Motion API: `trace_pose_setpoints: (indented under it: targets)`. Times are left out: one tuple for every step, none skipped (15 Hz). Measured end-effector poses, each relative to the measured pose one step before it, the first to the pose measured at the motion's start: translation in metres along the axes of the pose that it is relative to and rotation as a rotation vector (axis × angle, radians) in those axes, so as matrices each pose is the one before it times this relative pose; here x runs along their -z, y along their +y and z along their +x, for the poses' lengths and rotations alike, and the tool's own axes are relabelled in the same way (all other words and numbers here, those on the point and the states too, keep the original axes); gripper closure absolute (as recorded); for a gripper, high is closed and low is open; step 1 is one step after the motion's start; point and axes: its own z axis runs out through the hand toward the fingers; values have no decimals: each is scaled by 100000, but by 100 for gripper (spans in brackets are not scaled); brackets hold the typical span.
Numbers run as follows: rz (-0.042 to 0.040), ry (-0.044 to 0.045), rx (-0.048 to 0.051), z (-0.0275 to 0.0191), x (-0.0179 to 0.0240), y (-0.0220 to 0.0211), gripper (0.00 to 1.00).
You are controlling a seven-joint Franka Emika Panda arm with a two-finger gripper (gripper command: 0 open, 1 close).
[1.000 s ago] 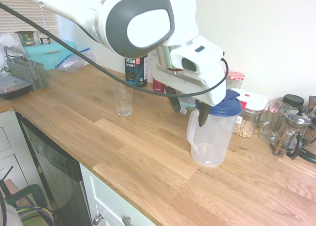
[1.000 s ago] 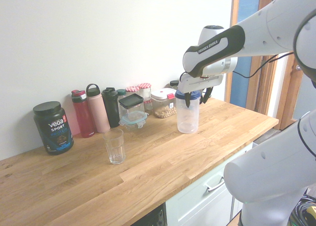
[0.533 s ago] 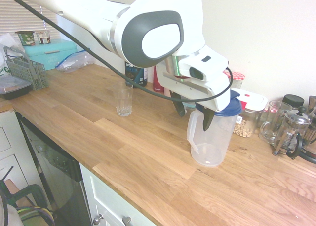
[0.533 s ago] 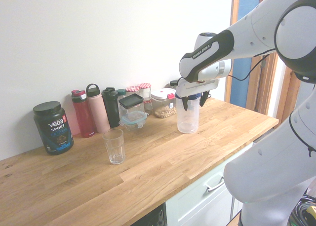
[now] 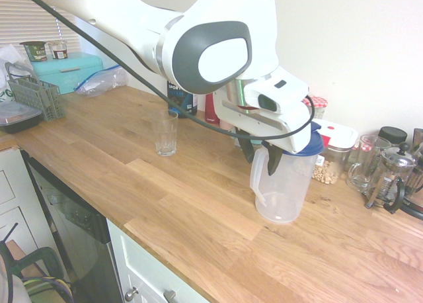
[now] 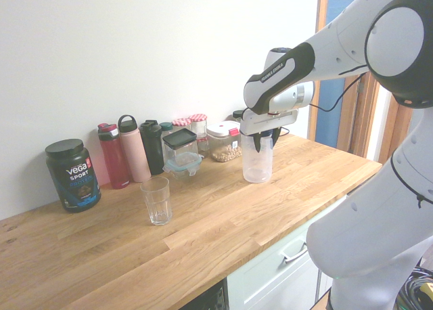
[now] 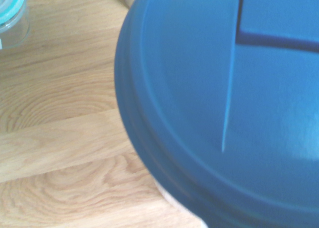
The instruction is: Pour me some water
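Note:
The robot should expect the clear pitcher (image 6: 257, 158) to be empty when it tips the pitcher over the glass, because the pitcher looks evenly pale down to its base (image 6: 257, 176).
A clear plastic pitcher (image 5: 285, 190) with a blue lid (image 7: 224, 113) stands upright on the wooden counter (image 5: 185, 204). I cannot see water in it. My gripper (image 5: 262, 156) sits low over its top, one finger on each side of the white handle (image 5: 256, 177), still open with a gap. The second exterior view shows the gripper (image 6: 260, 142) pressed down around the pitcher (image 6: 257, 162). An empty drinking glass (image 5: 164, 134) stands apart on the counter, well away from the pitcher, seen also as the glass (image 6: 157, 200).
Along the wall stand a black Vega tub (image 6: 73, 174), red, pink and black bottles (image 6: 134, 158), jars and a nut container (image 6: 222, 142). A French press and glassware (image 5: 390, 174) crowd the pitcher's far side. A teal box and rack (image 5: 39, 85) sit at the counter's end.
The gripper has dropped lower over the pitcher's top and its fingers have narrowed around the handle. Pitcher and glass have not moved.

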Motion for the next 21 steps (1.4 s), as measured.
trace_pose_setpoints:
  targets:
    - [9, 58, 137, 86, -28, -63, 100]
    - [30, 51, 146, 37, 20, -26, 100]
    - [8, 12, 117, 5, 6, -3, 100]
    - [-24, -29, 126, 0, -17, 0, 100]
    - [-93, -109, 120, -3, -66, 0, 100]
    - [-113, -128, 73, 1, -109, -4, 100]
    - [53, 86, -24, 37, -81, -6, 100]
    - [9, 35, 70, 39, -71, -11, 100]
    - [33, 60, 27, 56, 2, -29, 100]
    - [12, 19, 37, 18, 4, -7, 100]
    - [-31, -41, 314, 14, 11, 6, 100]
    - [-304, -304, 1295, 28, 134, 12, 100]
    - [-646, -841, 2315, 98, 445, 44, 100]
    - [-421, -625, 2993, 207, 977, 89, 100]
    - [-192, -198, 3745, 276, 1599, 159, 100]
    - [-226, -271, 5407, 152, 2038, 254, 100]
    - [-431, -571, 6220, -225, 2089, 177, 100]
    - [-1068, -196, 5883, -569, 1802, -77, 100]
    - [-1172, -346, 5601, -784, 1300, -437, 100]
    - [-1071, -877, 5830, -920, 939, -995, 100]
    - [-1401, -887, 6051, -796, 705, -1316, 100]
